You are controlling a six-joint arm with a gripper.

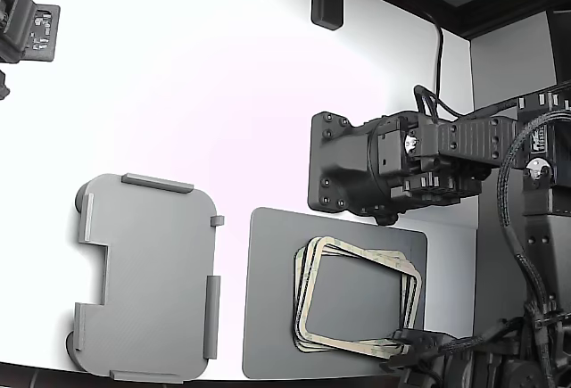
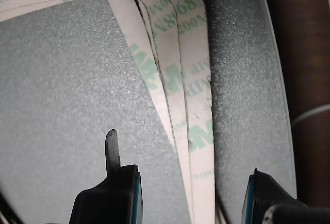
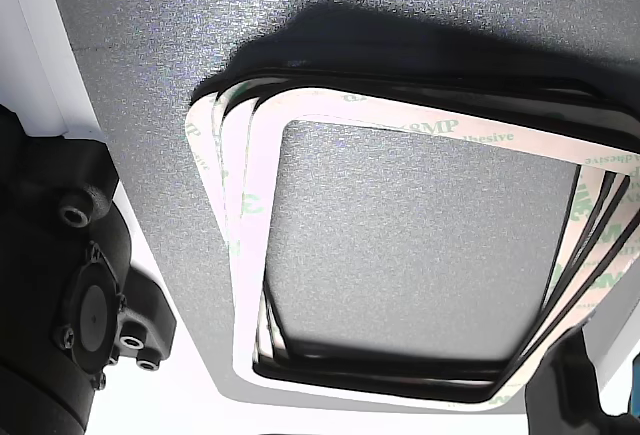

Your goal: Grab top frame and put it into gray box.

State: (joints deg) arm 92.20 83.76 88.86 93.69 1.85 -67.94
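Observation:
My gripper is about to lift the top frame [image 1: 370, 255], which will come free by itself and leave the other pieces behind, because the stacked pieces fan apart at their corner [image 1: 309, 251].
A stack of thin beige frames lies on the dark gray mat [image 1: 268, 299] at the exterior view's lower right. The top frame [image 1: 366, 254] lies slightly askew on the others. The wrist view shows its greenish-printed strip [image 2: 193, 80] close up. My gripper [image 1: 409, 342] is low over the stack's near right corner. It [image 2: 188, 195] is open, one finger [image 2: 113, 188] over the mat inside the frame's opening and the other [image 2: 265, 195] outside the strip. The light gray box [image 1: 152, 281] sits to the exterior view's left of the mat, with nothing in it.
A bulky black unit [image 1: 375, 169] on a second arm hangs just behind the mat, above the stack. Cables and arm links [image 1: 526, 254] crowd the exterior view's right edge. Black fixtures [image 1: 326, 0] stand at the white table's far side.

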